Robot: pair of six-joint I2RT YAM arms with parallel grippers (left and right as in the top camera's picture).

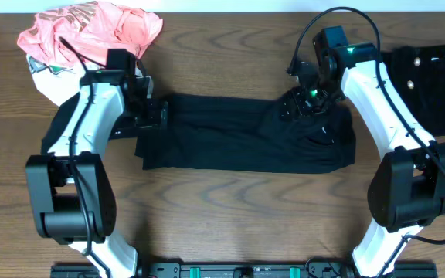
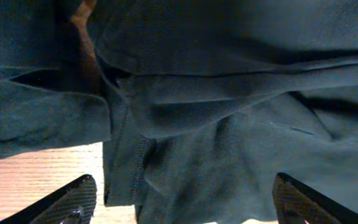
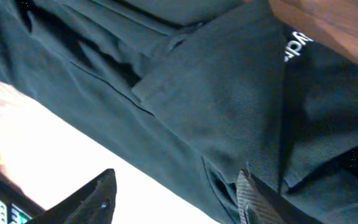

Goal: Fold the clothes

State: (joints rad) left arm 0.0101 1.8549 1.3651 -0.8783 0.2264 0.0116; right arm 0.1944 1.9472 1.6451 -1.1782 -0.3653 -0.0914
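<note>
My left gripper has another black garment to deal with lying against the end of the black T-shirt [image 2: 112,106], so it should move that garment [image 2: 48,118] aside before taking the T-shirt's end.
A black T-shirt [image 1: 238,139], one of the clothes, lies across the middle of the table as a long folded band. My left gripper [image 1: 159,116] is at its left end. In the left wrist view the left gripper [image 2: 185,205] is open, its fingers [image 2: 73,200] far apart over the shirt's hemmed edge [image 2: 129,180]. My right gripper [image 1: 304,103] is over the shirt's upper right part. Seen from the right wrist, the right gripper [image 3: 173,199] is open, both fingers in the air above the fabric. White lettering [image 3: 297,46] shows on the shirt.
A coral-pink garment [image 1: 91,29] is bunched at the back left, on top of a white printed one [image 1: 46,76]. Another black garment [image 1: 431,81] lies at the right edge. Bare wooden table [image 1: 238,216] runs along the front.
</note>
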